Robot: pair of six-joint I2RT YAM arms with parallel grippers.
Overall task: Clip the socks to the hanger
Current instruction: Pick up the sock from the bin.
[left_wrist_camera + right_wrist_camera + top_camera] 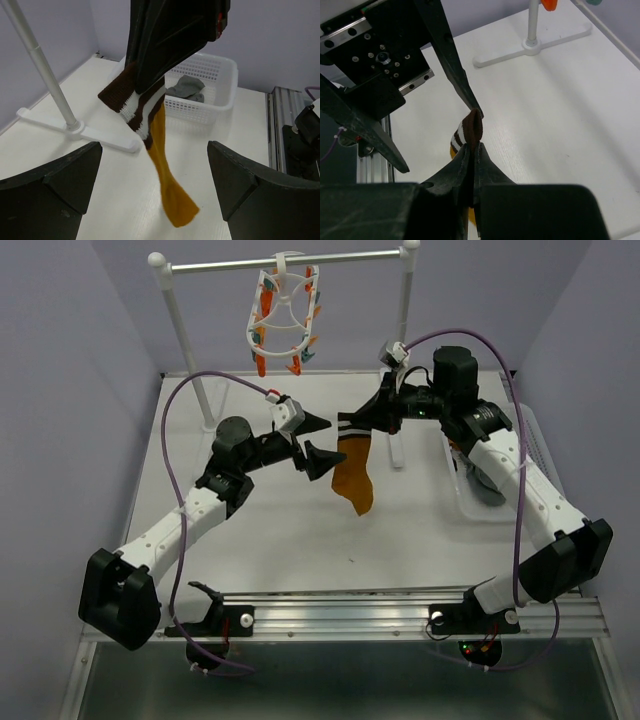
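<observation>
The robot's right gripper is holding the sock, but the hanger's orange clip [261,364] hangs closer to the left gripper, so next the left gripper takes the cuff's free edge [343,423] and brings it to the clip.
My right gripper [352,423] is shut on the brown-and-white striped cuff of a mustard-orange sock [355,478], which hangs down from it above the table. The left wrist view shows the same sock [159,150] dangling between and beyond my left gripper's wide-open fingers [50,185]. My left gripper [318,440] stands open just left of the sock, apart from it. In the right wrist view the cuff [471,128] sticks up from my right gripper [474,150]. The white hanger [282,318] with orange and teal clips hangs on the rail at the back. A grey sock [187,87] lies in the basket.
A white-posted rail stand [180,315] spans the back of the table, its right foot [395,452] just behind the sock. A white plastic basket [470,502] sits at the right under my right arm. The table's front edge carries a metal rail [340,615].
</observation>
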